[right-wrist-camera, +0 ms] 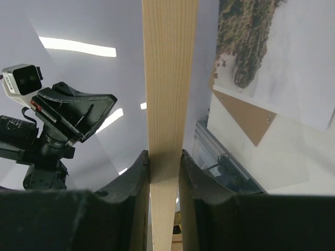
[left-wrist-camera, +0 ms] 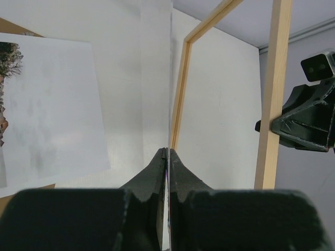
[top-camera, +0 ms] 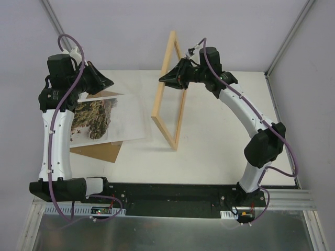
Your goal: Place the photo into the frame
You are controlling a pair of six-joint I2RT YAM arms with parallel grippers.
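The frame stands edgewise by clear white surface (top-camera: 222,141), so my right gripper should keep swinging the frame's upper strip over its lower strip (top-camera: 181,117) until it's upright, then release.
The photo (top-camera: 97,117) lies face up on the table's left, cliff print and pale sky showing; it also shows in the left wrist view (left-wrist-camera: 47,104) and the right wrist view (right-wrist-camera: 251,42). The light wood frame (top-camera: 163,133) stands on edge at the table's middle. My right gripper (top-camera: 175,77) is shut on its upper strip (right-wrist-camera: 167,78). My left gripper (top-camera: 107,82) hovers above the photo's far edge, shut (left-wrist-camera: 167,151) on a thin clear sheet (left-wrist-camera: 171,78) seen edge-on, pointing toward the frame (left-wrist-camera: 275,78).
The plain brown backing board (top-camera: 102,150) lies under the photo, its corner sticking out toward the near edge; it also shows in the right wrist view (right-wrist-camera: 246,117). Grey walls close in the back and sides. A black rail (top-camera: 172,193) runs along the near edge.
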